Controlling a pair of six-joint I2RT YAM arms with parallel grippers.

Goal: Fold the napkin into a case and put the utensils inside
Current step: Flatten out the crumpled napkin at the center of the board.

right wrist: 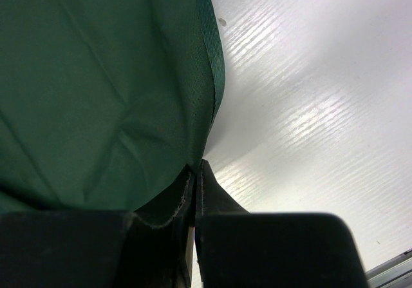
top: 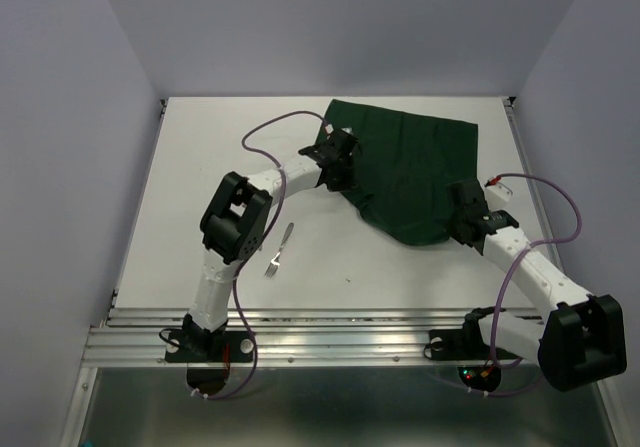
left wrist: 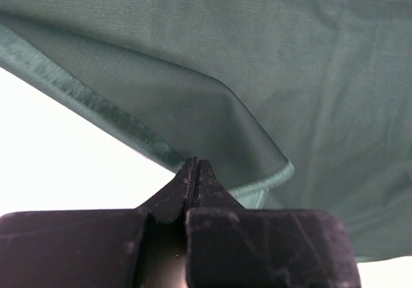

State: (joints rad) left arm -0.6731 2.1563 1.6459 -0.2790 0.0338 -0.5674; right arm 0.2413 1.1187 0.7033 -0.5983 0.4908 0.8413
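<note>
My left gripper is at the napkin's folded corner (left wrist: 273,174), which is tucked in. I should pull the corner out beside the fork and open to flatten it before folding.
The dark green napkin (top: 410,167) lies spread at the back right of the white table (top: 220,147), with its near part drawn to a point. My left gripper (top: 343,177) is shut on the napkin's left hem; in the left wrist view the hem (left wrist: 84,98) runs down to the closed tips (left wrist: 195,163) and a folded corner (left wrist: 280,172) sits beside them. My right gripper (top: 462,225) is shut on the napkin's near right edge, and the cloth (right wrist: 96,75) enters the closed tips (right wrist: 198,167). Two slim silver utensils lie side by side on the table, a fork (top: 289,234) and one mostly hidden under the left arm, apart from the cloth.
Purple cables (top: 275,127) loop off both arms over the table. A metal rail (top: 330,332) runs along the near edge by the arm bases. Grey walls (top: 80,117) close in the left, back and right sides.
</note>
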